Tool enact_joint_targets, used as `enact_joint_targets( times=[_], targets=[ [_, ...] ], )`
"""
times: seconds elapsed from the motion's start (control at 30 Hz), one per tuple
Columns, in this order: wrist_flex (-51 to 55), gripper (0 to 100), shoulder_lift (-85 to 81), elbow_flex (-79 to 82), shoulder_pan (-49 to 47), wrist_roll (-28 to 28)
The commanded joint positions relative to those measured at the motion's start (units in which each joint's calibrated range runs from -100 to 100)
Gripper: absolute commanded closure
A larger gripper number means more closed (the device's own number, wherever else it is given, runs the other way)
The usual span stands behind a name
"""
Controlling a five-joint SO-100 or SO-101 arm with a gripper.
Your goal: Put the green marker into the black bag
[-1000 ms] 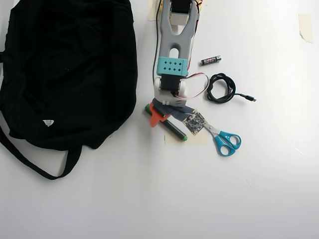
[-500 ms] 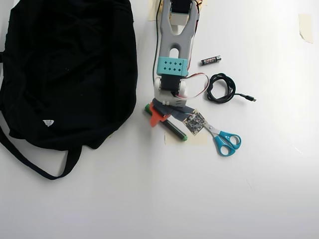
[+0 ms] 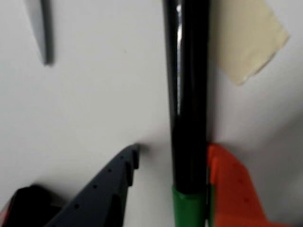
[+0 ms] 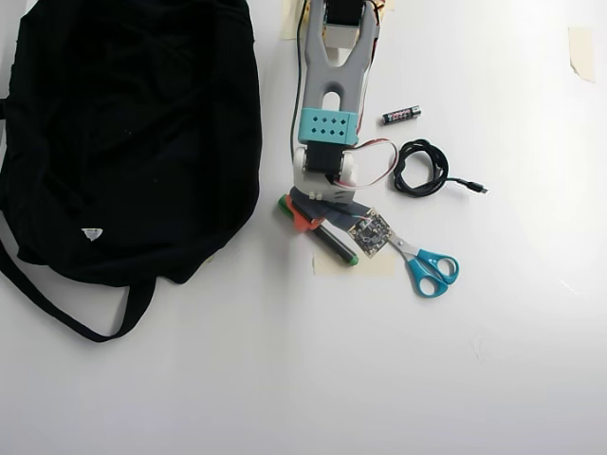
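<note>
The green marker (image 3: 189, 104) will roll toward the dark grey finger when I close my gripper, because only the orange finger (image 3: 208, 165) is touching the marker's round body.
The green marker (image 4: 334, 247) lies slantwise on the white table just below the arm, a green end showing at each tip. In the wrist view its black barrel (image 3: 189, 94) runs up the frame, with green at the bottom. My gripper (image 4: 305, 220) straddles the marker's upper-left end and has partly closed around it. The orange finger (image 3: 227, 184) touches the barrel's right side. The dark grey finger (image 3: 113, 179) stands a small gap away on the left. The black bag (image 4: 123, 133) fills the left of the overhead view, to the left of the gripper, its strap (image 4: 57, 303) looping below.
Teal-handled scissors (image 4: 432, 270) lie right of the marker, with a coiled black cable (image 4: 420, 168) and a small battery (image 4: 401, 115) above them. A beige tape patch (image 4: 370, 266) sits under the marker's lower end. Bare white table spreads below and to the right.
The orange finger has swung in toward the marker and looks shorter from above. The arm and bag have stayed in place, while the marker has shifted slightly to the right.
</note>
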Motion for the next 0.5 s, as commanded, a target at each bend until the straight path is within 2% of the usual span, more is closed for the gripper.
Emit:
enact_joint_targets(
  times=[0.0,0.27,0.47],
  targets=[
    [0.2,81,0.0,-0.6,0.5,0.1],
    [0.2,81,0.0,-0.6,0.5,0.1],
    [0.2,89,0.0,-0.6,0.5,0.0]
  ],
)
